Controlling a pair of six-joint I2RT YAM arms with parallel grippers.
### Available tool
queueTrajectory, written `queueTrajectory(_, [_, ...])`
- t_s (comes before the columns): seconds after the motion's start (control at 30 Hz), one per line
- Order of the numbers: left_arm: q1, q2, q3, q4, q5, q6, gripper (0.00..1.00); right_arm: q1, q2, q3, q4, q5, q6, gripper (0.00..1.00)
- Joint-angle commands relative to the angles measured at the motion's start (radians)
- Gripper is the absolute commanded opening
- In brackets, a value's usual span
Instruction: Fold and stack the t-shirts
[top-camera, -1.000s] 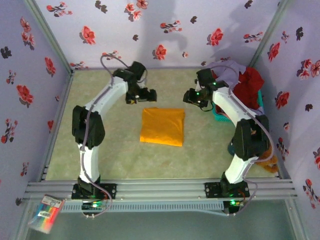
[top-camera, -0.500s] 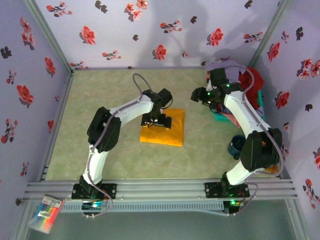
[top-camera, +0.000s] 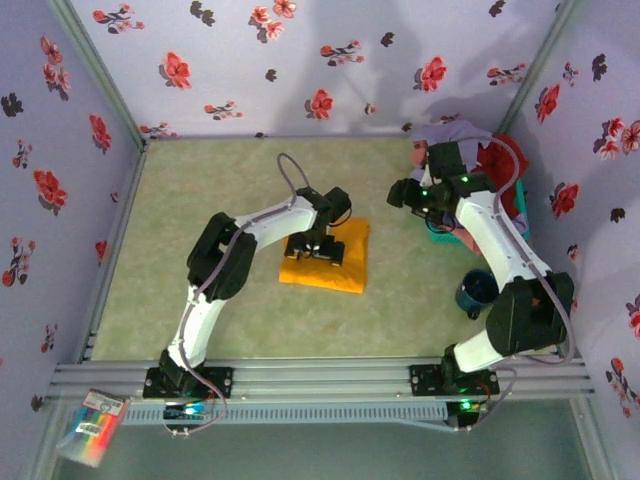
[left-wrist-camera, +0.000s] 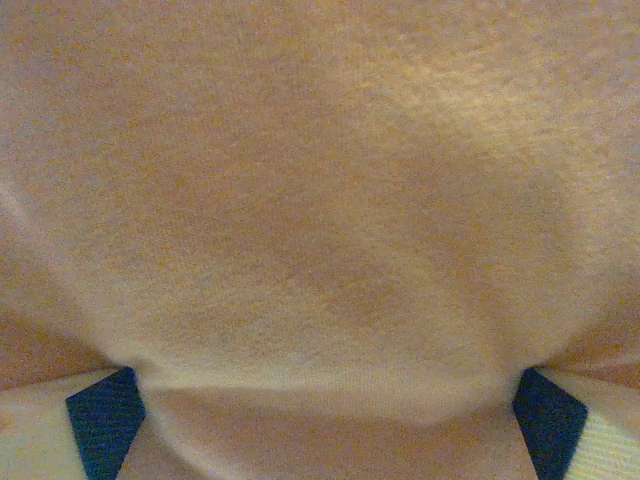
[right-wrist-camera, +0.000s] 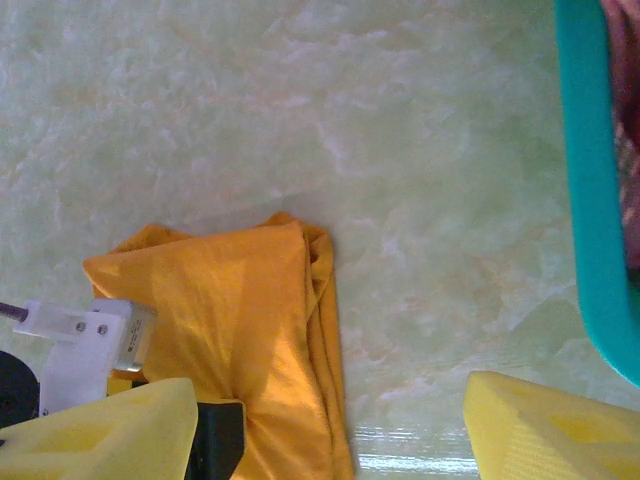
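My left gripper should press on the folded orange-yellow t-shirt (top-camera: 347, 262) and slide it to the back corner (top-camera: 192, 180) before folding another, because it fills the middle of the workspace.
A folded orange-yellow t-shirt (top-camera: 340, 262) lies flat in the middle of the table. My left gripper (top-camera: 315, 246) is pressed down onto its left half, open, and the cloth (left-wrist-camera: 320, 200) bulges between the wide-apart fingertips (left-wrist-camera: 105, 420). My right gripper (top-camera: 408, 194) hovers open over bare table to the right of that shirt, nothing between its yellow fingers (right-wrist-camera: 545, 425); its wrist view shows the shirt's corner (right-wrist-camera: 240, 320). A lavender t-shirt (top-camera: 455, 135) and a red t-shirt (top-camera: 505, 165) are heaped in the basket at the back right.
The teal basket (top-camera: 437, 235) stands against the right wall, its rim (right-wrist-camera: 590, 180) close to my right gripper. A dark blue cup (top-camera: 478, 292) sits by the right arm. Floral walls close in three sides. A coloured packet (top-camera: 90, 425) lies beyond the front rail.
The left arm swung from the back of the table onto the orange-yellow shirt and came down on it. The right gripper drew back towards the basket and opened wider.
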Motion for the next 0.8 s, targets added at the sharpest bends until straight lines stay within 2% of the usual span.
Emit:
queueTrajectory(0.0, [0.079, 0.024, -0.081, -0.017, -0.066, 0.061, 0.99, -0.013, -0.044, -0.020, -0.003, 0.036, -0.012, 0.72])
queueTrajectory(0.27, [0.319, -0.017, -0.096, -0.036, -0.092, 0.284, 0.99, -0.014, -0.042, -0.011, -0.019, 0.051, -0.017, 0.73])
queueTrajectory(0.4, [0.452, 0.042, -0.029, -0.062, -0.084, 0.438, 0.99, -0.015, -0.041, 0.004, -0.028, 0.061, -0.026, 0.73])
queueTrajectory(0.5, [0.519, 0.068, 0.036, -0.085, -0.092, 0.472, 0.99, -0.017, -0.037, 0.022, -0.048, 0.066, -0.036, 0.74])
queueTrajectory(0.63, [0.529, 0.031, 0.150, -0.154, -0.071, 0.439, 0.99, -0.020, -0.042, 0.024, -0.056, 0.069, -0.043, 0.74])
queueTrajectory(0.77, [0.501, -0.015, 0.265, -0.226, -0.040, 0.325, 0.99, -0.021, -0.033, 0.026, -0.062, 0.076, -0.044, 0.76])
